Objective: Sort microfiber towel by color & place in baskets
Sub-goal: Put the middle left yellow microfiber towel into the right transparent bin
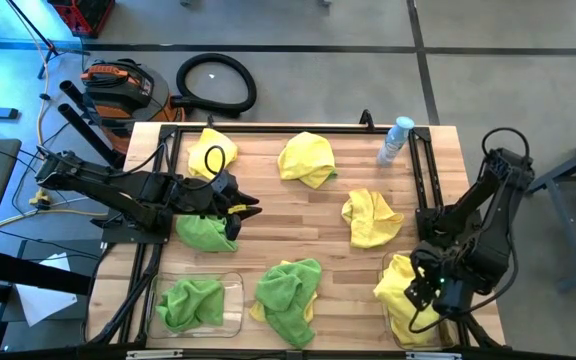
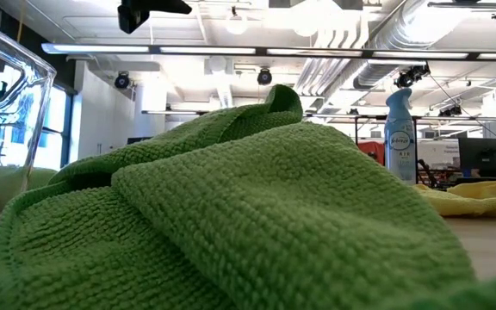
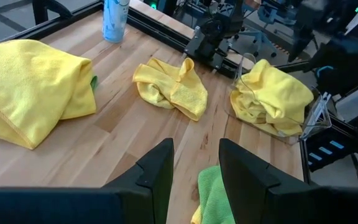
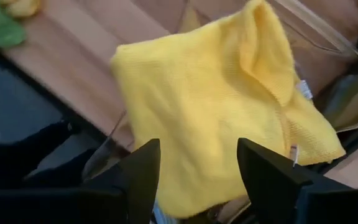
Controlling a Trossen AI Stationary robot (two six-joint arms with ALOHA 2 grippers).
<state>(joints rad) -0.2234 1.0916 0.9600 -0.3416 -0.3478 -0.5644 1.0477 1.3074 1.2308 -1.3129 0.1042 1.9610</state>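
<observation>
A whole yellow towel should stay behind when I raise the green towel at the near edge [image 1: 289, 300], since yellow cloth shows from under it.
My left gripper [image 1: 251, 207] [image 3: 194, 171] is open and hovers over the middle-left of the table, beside a lime green towel [image 1: 206, 232]. My right gripper [image 1: 420, 292] [image 4: 194, 180] is open above the right basket [image 1: 396, 330], where a yellow towel [image 4: 197, 106] lies bunched, spilling over the wall. The left basket [image 1: 233, 290] holds a green towel [image 1: 188, 303]. Another green towel [image 1: 290, 292] [image 2: 231, 207] lies at the near edge on a bit of yellow cloth. Three yellow towels [image 1: 213, 152] [image 1: 306, 158] [image 1: 371, 218] lie on the wood.
A light blue spray bottle with a blue cap [image 1: 396, 140] [image 2: 400, 133] stands near the far right corner. Black frame rails [image 1: 423, 170] run along the table's sides. Bare wood [image 1: 288, 220] lies between the towels in the middle. A hose and a vacuum sit on the floor beyond.
</observation>
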